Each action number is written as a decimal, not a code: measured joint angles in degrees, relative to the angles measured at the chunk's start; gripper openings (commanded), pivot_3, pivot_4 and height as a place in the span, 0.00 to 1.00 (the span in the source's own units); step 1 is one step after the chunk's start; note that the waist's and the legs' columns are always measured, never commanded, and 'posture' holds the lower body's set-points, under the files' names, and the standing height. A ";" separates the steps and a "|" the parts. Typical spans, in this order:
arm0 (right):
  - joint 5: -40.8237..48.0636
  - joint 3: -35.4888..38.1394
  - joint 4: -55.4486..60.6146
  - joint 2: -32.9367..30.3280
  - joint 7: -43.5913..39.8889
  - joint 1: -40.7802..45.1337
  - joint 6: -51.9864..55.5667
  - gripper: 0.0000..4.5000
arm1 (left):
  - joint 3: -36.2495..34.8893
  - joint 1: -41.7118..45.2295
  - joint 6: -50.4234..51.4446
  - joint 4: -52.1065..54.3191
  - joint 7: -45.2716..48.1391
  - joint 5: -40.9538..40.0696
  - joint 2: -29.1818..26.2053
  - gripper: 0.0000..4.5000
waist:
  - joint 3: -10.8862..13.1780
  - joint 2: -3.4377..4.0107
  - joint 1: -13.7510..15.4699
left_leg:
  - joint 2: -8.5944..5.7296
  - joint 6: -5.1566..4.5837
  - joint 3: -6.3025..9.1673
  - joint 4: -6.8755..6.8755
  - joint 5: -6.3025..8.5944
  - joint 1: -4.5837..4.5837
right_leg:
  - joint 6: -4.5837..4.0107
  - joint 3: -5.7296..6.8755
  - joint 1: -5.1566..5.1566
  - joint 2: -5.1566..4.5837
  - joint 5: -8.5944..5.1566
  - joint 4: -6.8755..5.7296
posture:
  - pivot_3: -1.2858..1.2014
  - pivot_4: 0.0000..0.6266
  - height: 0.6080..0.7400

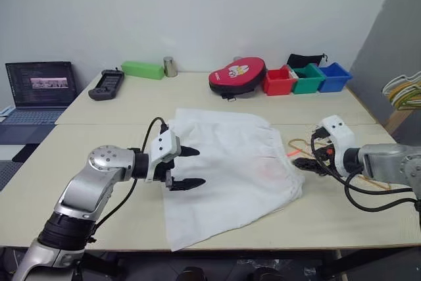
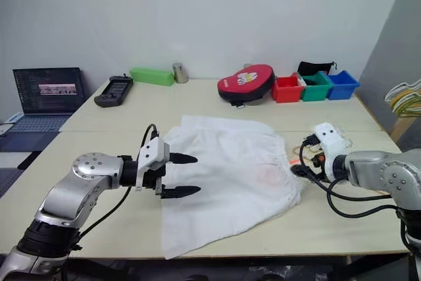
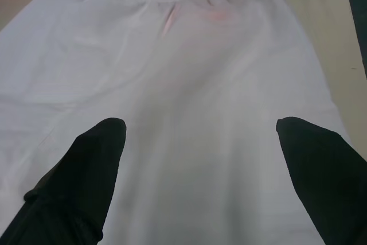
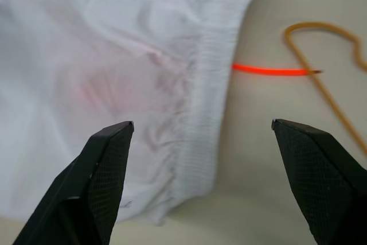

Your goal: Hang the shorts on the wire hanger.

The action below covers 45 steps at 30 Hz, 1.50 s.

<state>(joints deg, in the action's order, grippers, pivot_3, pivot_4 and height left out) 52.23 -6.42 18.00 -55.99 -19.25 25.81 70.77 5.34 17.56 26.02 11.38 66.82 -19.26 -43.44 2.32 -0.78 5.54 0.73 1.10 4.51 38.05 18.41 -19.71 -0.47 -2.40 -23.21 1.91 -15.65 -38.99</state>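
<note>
I expect the orange-red piece to come up with the shorts when I lift them, because it meets the shorts' waistband near the pink mark.
The white shorts [image 1: 230,169] lie spread flat in the middle of the table, their gathered waistband [image 4: 200,124] towards the right and a faint pink mark [image 4: 94,87] near it. The thin yellow-orange wire hanger [image 4: 330,93] lies on the table just right of the waistband, and an orange-red cord sticks out from the fabric's edge. My left gripper [image 1: 196,168] hovers open over the shorts' left part. My right gripper [image 4: 200,125] is open above the waistband, with nothing between its fingers [image 4: 106,159].
Along the table's far side stand a black controller [image 1: 106,85], a green box [image 1: 143,70], a metal can [image 1: 170,66], a red case [image 1: 237,77] and red [image 1: 279,81], green [image 1: 308,78] and blue bins [image 1: 334,77]. A laptop [image 1: 41,87] sits far left; a bunch of hangers [image 1: 402,90] hangs far right.
</note>
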 measured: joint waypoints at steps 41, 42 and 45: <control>-51.20 -13.36 -10.91 -6.52 -54.19 -7.90 -67.45 0.99 | 11.74 -13.42 -15.28 -5.38 -4.82 10.81 4.90 1.00 | -0.07 0.01 5.14 | -0.05 0.02 -0.07 0.07 0.00 0.17 | -0.37 0.01 0.06 -0.08 0.11 -0.01 | 0.63 0.00 1.00; -51.39 -13.34 -10.63 -6.24 -53.97 -7.90 -67.18 0.98 | 11.84 -12.71 -15.74 -6.34 -4.86 10.89 4.91 0.96 | -0.08 0.02 5.12 | -0.05 0.02 -0.07 0.07 0.00 0.18 | -0.37 0.00 0.06 -0.08 0.11 -0.02 | 0.63 0.00 1.00; -51.57 -13.02 -10.52 -5.92 -53.81 -7.93 -66.90 0.98 | 11.85 -11.97 -16.64 -7.50 -4.74 10.93 4.75 0.84 | -0.08 0.02 5.09 | -0.05 0.02 -0.07 0.07 0.00 0.21 | -0.38 0.00 0.06 -0.08 0.11 -0.03 | 0.63 0.00 1.00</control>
<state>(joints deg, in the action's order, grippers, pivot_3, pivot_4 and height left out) 0.66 -19.43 7.48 -61.92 -73.06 17.88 3.87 17.19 5.59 9.38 3.89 62.08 -8.34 -38.69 2.24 -0.76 10.63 0.68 1.12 4.43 38.11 18.41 -19.49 -0.85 -2.40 -23.14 1.83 -15.54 -39.02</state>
